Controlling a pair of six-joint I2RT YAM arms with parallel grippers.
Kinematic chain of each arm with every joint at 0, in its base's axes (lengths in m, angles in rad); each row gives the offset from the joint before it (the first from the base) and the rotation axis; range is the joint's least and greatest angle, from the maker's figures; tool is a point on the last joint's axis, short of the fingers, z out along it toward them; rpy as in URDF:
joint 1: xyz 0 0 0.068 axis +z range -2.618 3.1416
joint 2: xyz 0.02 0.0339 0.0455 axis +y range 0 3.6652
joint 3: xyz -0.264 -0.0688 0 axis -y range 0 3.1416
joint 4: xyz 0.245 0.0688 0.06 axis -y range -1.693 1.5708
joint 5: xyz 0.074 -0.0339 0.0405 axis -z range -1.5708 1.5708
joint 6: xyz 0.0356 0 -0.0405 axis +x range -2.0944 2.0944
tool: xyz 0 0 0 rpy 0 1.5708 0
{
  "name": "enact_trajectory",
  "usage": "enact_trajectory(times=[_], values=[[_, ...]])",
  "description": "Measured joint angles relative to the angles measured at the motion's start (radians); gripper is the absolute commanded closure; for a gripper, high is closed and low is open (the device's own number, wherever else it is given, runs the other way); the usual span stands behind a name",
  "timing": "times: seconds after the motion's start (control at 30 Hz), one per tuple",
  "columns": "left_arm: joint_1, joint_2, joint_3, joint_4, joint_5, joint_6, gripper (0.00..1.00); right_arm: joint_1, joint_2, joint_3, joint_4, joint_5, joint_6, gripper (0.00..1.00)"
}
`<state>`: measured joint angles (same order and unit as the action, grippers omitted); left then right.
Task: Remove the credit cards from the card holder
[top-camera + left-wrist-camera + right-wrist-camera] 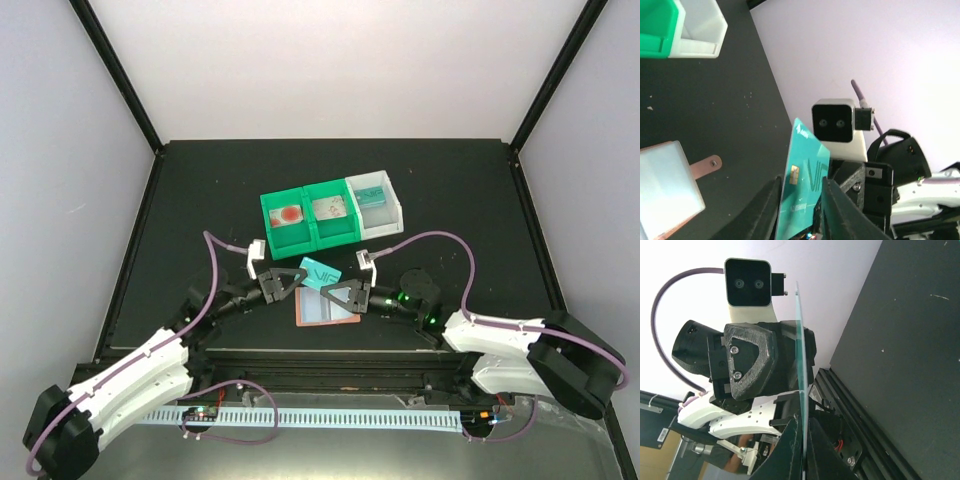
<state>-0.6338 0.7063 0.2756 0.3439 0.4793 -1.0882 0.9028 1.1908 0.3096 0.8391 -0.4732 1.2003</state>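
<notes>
My left gripper should open and take hold of the card squarely (304, 272) before my right gripper takes it over, because the teal card slants (804, 175) across my left gripper's fingers.
A teal credit card (320, 273) is held up between my two grippers, just above the open card holder (322, 311), which lies flat with its pale blue inside and salmon border up. My right gripper (802, 426) is shut on the card's (800, 340) lower edge, seen edge-on. My left gripper (800, 200) stands around the same card (802, 185) with its fingers apart; the card leans on one finger, with a gap to the other. The holder (667, 185) and its side tab lie below the left gripper. In the top view the left gripper (283, 283) and right gripper (340, 293) face each other.
Two joined green trays (305, 220) and a white tray (375, 203) stand behind the holder, each with a card inside. The trays' corners (697, 30) show at the upper left of the left wrist view. Black table edges and the rail at the front border the workspace.
</notes>
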Motion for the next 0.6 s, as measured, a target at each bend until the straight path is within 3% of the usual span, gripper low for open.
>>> enact_trajectory(times=[0.17, 0.33, 0.5, 0.6], values=[[0.000, -0.050, 0.000, -0.049, 0.011, 0.024, 0.53, 0.000, -0.031, -0.003, -0.018, -0.030, -0.056, 0.99], [0.000, -0.088, 0.013, -0.146, 0.063, 0.089, 0.51, 0.000, -0.113, -0.003, -0.120, -0.124, -0.177, 0.99], [0.005, -0.089, 0.046, -0.228, 0.135, 0.164, 0.56, 0.000, -0.169, 0.013, -0.247, -0.220, -0.300, 0.99], [0.006, -0.086, 0.065, -0.256, 0.175, 0.195, 0.69, 0.000, -0.183, 0.041, -0.327, -0.260, -0.357, 0.99]])
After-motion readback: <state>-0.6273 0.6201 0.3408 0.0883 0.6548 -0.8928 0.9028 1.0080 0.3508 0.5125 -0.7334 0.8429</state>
